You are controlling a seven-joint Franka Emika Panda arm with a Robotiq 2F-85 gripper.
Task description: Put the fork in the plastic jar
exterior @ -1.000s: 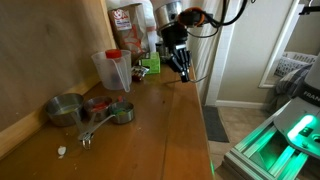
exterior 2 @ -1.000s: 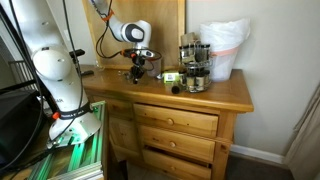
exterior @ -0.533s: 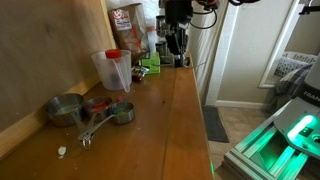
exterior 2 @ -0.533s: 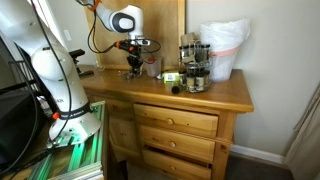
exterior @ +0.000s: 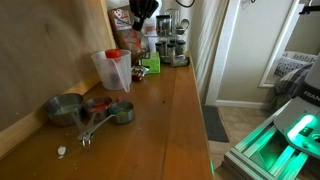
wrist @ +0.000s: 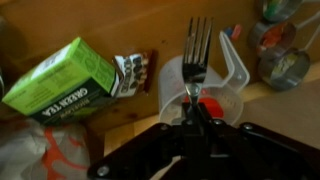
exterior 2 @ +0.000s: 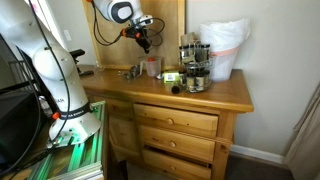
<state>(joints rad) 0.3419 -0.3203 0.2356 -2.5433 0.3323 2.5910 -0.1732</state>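
My gripper should move back toward the wooden wall (exterior: 86,36) and line up the fork's teeth (wrist: 200,36) before lowering the fork, since they point past the plastic jar's opening.
In the wrist view my gripper (wrist: 192,112) is shut on the handle of the small silvery fork (wrist: 199,45), whose tines point away from me. The translucent plastic jar (wrist: 222,78) with its red part lies right below the fork, open mouth towards the camera. In both exterior views the gripper (exterior: 143,12) (exterior 2: 143,36) hangs high above the countertop. The jar (exterior: 112,70) (exterior 2: 152,66) stands upright below and slightly aside of it. The fork is too thin to make out in the exterior views.
A green tea box (wrist: 62,80) lies beside the jar. Steel measuring cups (exterior: 66,108) (wrist: 283,62) lie on the wooden countertop (exterior: 170,130). Spice jars (exterior 2: 193,68) and a white bag (exterior 2: 225,48) stand at one end. A wooden wall (exterior: 40,50) runs behind the jar.
The gripper has risen and moved from near the counter's edge towards the wall, coming over the jar with the fork still held.
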